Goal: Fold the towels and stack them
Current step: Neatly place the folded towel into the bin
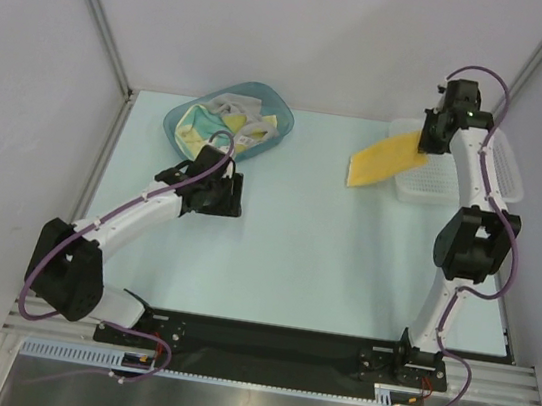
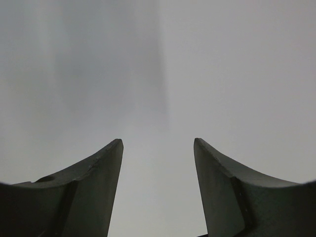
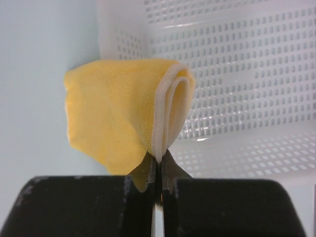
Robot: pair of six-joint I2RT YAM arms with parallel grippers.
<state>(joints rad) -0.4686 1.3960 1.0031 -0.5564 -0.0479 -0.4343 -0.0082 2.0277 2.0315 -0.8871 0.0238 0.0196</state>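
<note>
The yellow towel's loose end [image 1: 360, 171] hangs beyond the basket's rim, so the robot's right gripper should go on carrying the towel's fold across the basket [image 1: 504, 173] until that end is inside.
A folded bright yellow towel [image 1: 386, 161] [image 3: 113, 113] hangs partly over the left rim of the white mesh basket [image 1: 451, 178] [image 3: 237, 74]. My right gripper [image 1: 427, 144] [image 3: 159, 158] is shut on the towel's white-edged fold, above the basket's left side. Several more towels [image 1: 230, 122], yellow and cream with teal, lie crumpled in the teal tub [image 1: 176, 121] at the back left. Just in front of the tub, my left gripper [image 1: 223, 196] [image 2: 157, 140] is open and holds nothing. The left wrist view shows only a plain pale surface between the fingers.
The tub stands at the back left and the basket at the back right, near the enclosure's side walls. Metal frame posts rise at both back corners. The arm bases sit on the black rail at the near edge.
</note>
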